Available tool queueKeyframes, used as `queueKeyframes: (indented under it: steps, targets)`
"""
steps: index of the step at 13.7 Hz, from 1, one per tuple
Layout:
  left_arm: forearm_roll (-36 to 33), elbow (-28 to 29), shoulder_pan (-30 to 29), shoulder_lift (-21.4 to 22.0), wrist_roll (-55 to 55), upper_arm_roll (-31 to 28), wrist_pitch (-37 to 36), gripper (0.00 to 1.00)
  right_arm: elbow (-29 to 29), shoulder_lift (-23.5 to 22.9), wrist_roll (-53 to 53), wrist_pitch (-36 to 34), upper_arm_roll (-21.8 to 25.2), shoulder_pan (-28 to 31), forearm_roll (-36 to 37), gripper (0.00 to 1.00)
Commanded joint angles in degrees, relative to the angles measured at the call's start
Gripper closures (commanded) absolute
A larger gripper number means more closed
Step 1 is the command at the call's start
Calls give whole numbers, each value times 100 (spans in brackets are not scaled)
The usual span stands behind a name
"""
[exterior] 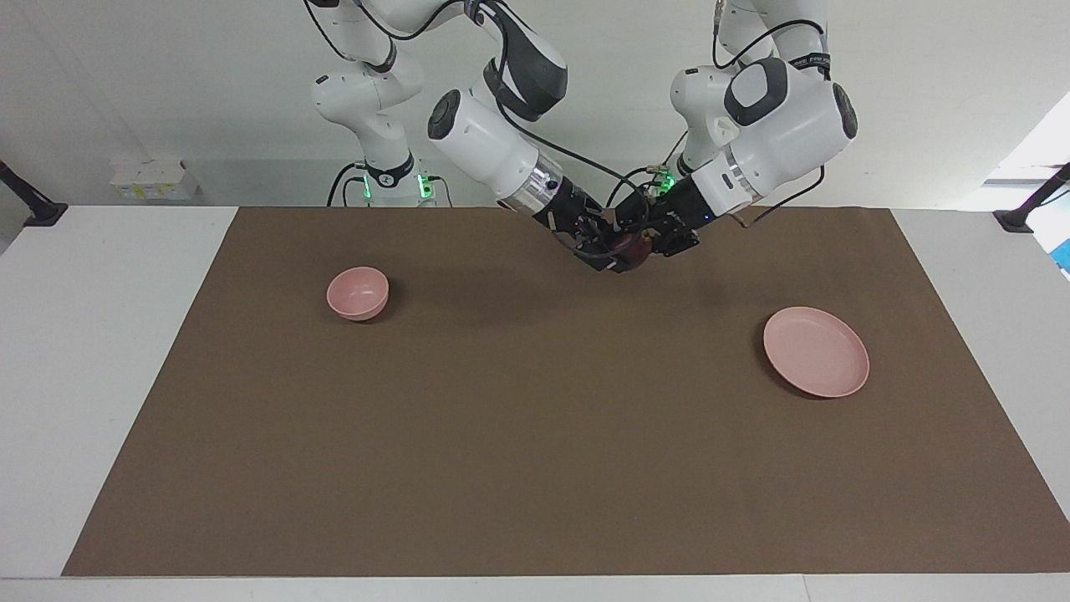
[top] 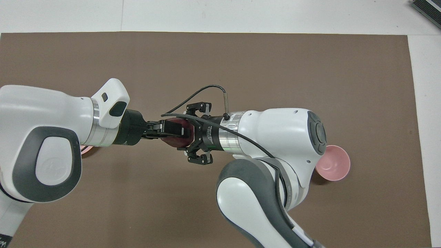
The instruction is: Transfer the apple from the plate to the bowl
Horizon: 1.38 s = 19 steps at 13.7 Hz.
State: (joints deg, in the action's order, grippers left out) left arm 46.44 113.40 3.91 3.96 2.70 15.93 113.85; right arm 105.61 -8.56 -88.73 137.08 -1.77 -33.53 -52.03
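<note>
The apple has both grippers around it, so next my left gripper opens and moves away before my right gripper takes the apple to the bowl [top: 333,163] on the right gripper's side.
The dark red apple [exterior: 633,249] [top: 175,142] hangs in the air over the brown mat, between the plate and the bowl. My left gripper [exterior: 645,242] [top: 174,130] is shut on it, reaching in from the plate's end. My right gripper [exterior: 614,251] [top: 190,132] comes from the bowl's end and sits around the apple's other half, head-on to the left one. The pale pink plate [exterior: 815,351] [top: 84,150] lies bare toward the left arm's end. The small pink bowl [exterior: 358,293] [top: 333,163] stands toward the right arm's end and holds nothing.
A brown mat [exterior: 535,435] covers most of the white table [exterior: 100,351]. In the overhead view both arms hide much of the mat's middle, most of the plate and part of the bowl.
</note>
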Motion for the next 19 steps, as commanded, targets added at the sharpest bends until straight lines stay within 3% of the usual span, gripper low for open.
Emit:
queueKeyframes:
  steps: [1,2,4,8,12,16,19]
  targets:
    - [243,165,163,289,-277,-38,-170,100,-129,-120,14,135,10,22,-44,100]
    - [199,130,180,281,-566,-20,-205,100,-129,-120,23,126,10,22,-35,100]
    - [121,60,224,280,-902,-11,-153,1,-129,-120,31,100,10,31,-26,100]
    - [-379,-195,163,360,-1691,-29,-214,0,-137,-23,58,-583,80,276,0,100]
    - [-2038,-730,145,368,-2264,-38,-835,0,-234,231,93,-1418,80,706,631,100]
    - [-3402,-1293,49,395,-2116,-405,-1803,0,-313,556,566,-2237,89,1111,1396,100]
    - [-3948,-1364,31,421,-1458,-766,-1893,0,-313,811,1260,-2291,107,1226,1730,100]
